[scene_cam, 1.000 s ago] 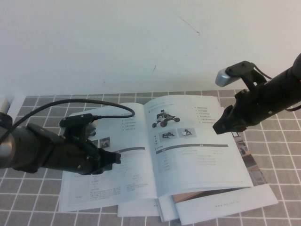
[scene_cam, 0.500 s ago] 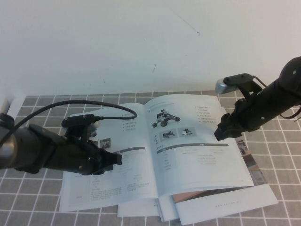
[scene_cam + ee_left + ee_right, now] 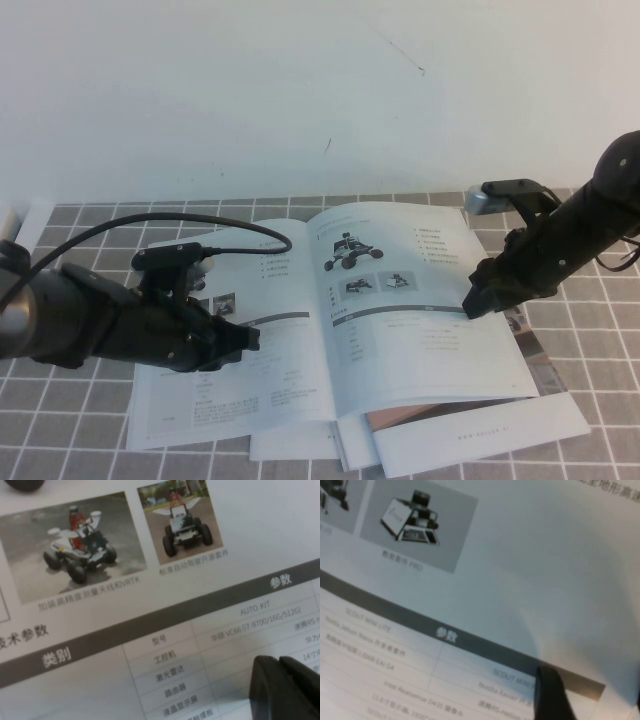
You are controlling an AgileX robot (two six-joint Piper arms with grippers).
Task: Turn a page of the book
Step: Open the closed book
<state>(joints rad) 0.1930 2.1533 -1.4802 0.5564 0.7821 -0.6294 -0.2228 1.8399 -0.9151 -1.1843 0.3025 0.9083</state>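
The vehicle page is flat at its outer edge [image 3: 510, 324] under my right gripper, so next I press it and slide it toward the spine [image 3: 322, 310] to make it bow up first.
The book [image 3: 290, 300] lies open on the checked cloth. Its right-hand page [image 3: 420, 330] shows a black wheeled vehicle, small photos and a grey bar. My right gripper [image 3: 477, 302] hovers at that page's outer edge. In the right wrist view one dark finger [image 3: 550, 695] lies over the end of the grey bar on the page [image 3: 510, 580]; the jaws stand apart, with nothing between them. My left gripper [image 3: 247, 340] rests shut on the left-hand page, its two fingers [image 3: 282, 685] pressed together over the printed table.
Other brochures [image 3: 480, 435] stick out from under the book at its front and right. A grey checked cloth [image 3: 600, 330] covers the table, and a white wall rises behind. The left arm's black cable [image 3: 200, 232] arches over the left-hand page.
My right gripper has come down and a little to the right, from above the page's upper right part to its outer edge. The left arm has stayed put.
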